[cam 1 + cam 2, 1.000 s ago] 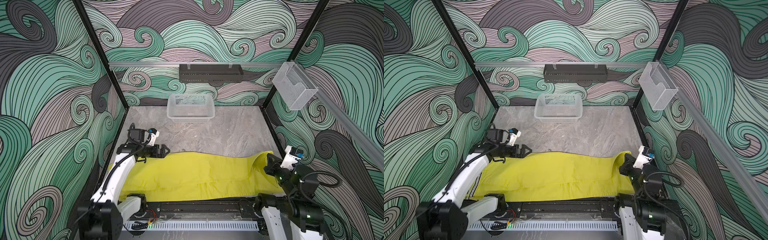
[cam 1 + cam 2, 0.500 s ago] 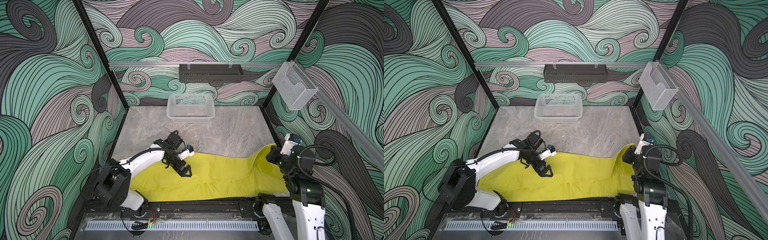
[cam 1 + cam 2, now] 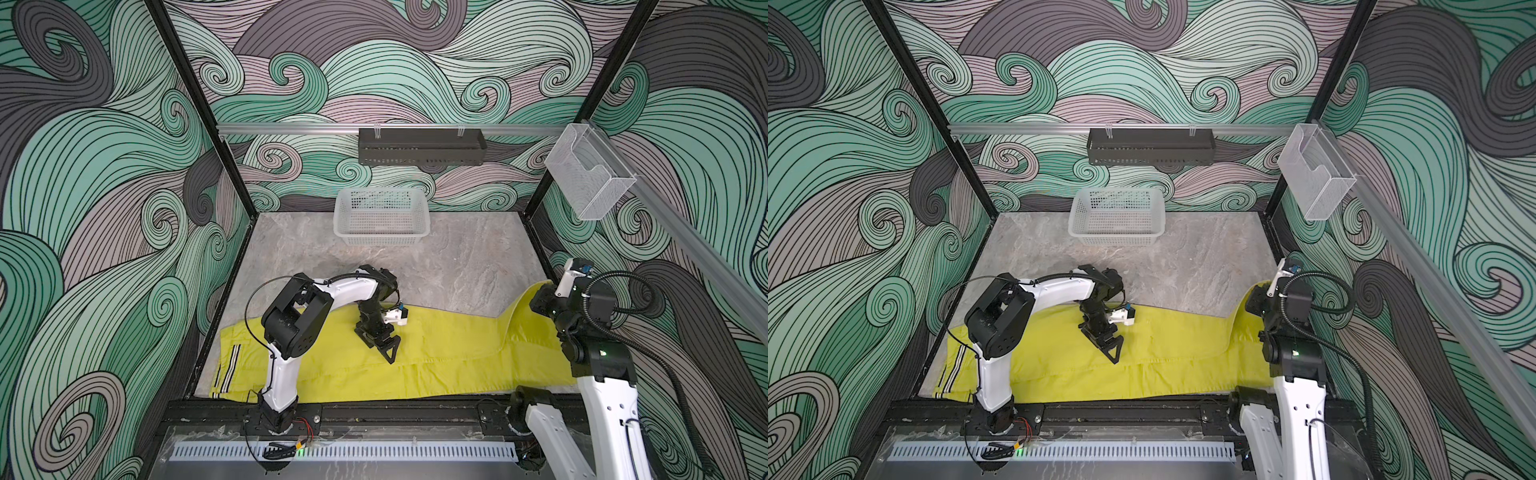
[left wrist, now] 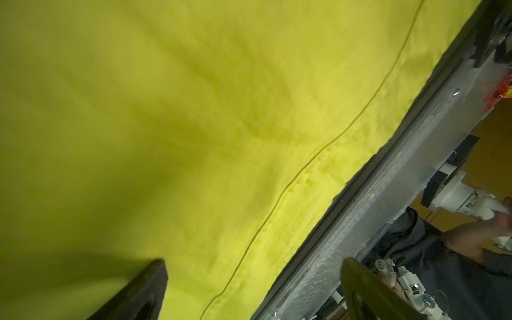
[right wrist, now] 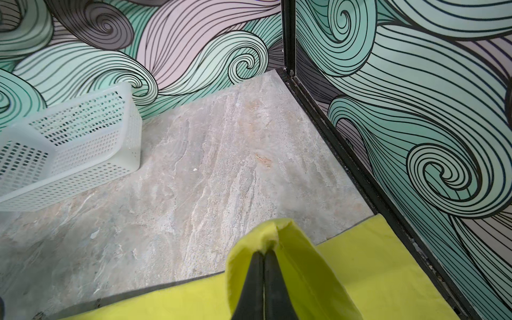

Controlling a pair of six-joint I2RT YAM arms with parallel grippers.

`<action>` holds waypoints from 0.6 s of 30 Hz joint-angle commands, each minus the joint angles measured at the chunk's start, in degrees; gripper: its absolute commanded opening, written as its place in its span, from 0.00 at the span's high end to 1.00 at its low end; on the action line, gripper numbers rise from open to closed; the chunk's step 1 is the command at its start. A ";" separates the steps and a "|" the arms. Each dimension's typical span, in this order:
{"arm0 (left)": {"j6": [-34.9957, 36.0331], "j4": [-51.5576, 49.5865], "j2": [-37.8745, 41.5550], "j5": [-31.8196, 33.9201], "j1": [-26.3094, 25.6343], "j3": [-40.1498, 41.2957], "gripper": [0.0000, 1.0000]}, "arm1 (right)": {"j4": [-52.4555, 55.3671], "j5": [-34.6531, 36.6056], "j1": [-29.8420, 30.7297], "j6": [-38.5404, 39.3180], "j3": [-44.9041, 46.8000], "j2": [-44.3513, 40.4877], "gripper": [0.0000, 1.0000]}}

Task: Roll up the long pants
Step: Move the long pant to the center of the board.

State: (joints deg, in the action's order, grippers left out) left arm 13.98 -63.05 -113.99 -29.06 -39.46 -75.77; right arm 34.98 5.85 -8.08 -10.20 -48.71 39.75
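My left gripper should go to the waistband end [image 3: 240,352] and help move the long pants outward before rolling, because the pants lie against the black front rail [image 3: 360,399].
The long pants [image 3: 449,353] [image 3: 1167,357] lie spread along the table's front, bright yellow-green, with the striped waistband [image 3: 226,370] at the left end. My left gripper [image 3: 384,347] [image 3: 1108,345] hovers open over the middle of the pants, pointing down, nothing between its fingers. In the left wrist view the left gripper [image 4: 253,261] stands wide over flat fabric [image 4: 194,110] with a seam line. My right gripper [image 3: 540,301] [image 3: 1254,303] is shut on the leg end at the right and holds it lifted. The right wrist view shows the right gripper [image 5: 264,252] pinching a fold of cloth [image 5: 374,263].
A white perforated basket [image 3: 380,216] [image 3: 1116,216] [image 5: 83,144] stands at the back middle against the wall. A black tray [image 3: 419,146] hangs on the back rail and a clear holder [image 3: 588,180] on the right wall. The black front rail [image 3: 415,411] borders the pants.
My left arm has swung from the pants' left end to over their middle, gripper still open. The right gripper has moved toward the back, still holding the leg end up off the table.
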 commanded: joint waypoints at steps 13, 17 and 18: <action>12.02 2.68 -16.80 7.26 15.63 -26.18 0.01 | -26.85 -14.77 -11.48 1.52 -11.76 31.85 1.00; 15.75 -0.69 -17.04 7.80 17.76 -28.33 0.01 | -23.90 -16.13 -12.48 7.11 -19.29 36.71 1.00; 15.98 -1.71 -16.35 7.95 18.19 -27.77 0.01 | -22.90 -15.58 -12.46 8.19 -20.10 36.95 1.00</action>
State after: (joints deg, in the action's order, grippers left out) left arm 25.19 -62.08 -129.14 -25.06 -22.59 -103.53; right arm 13.47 -7.68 -20.21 -6.00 -64.88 76.82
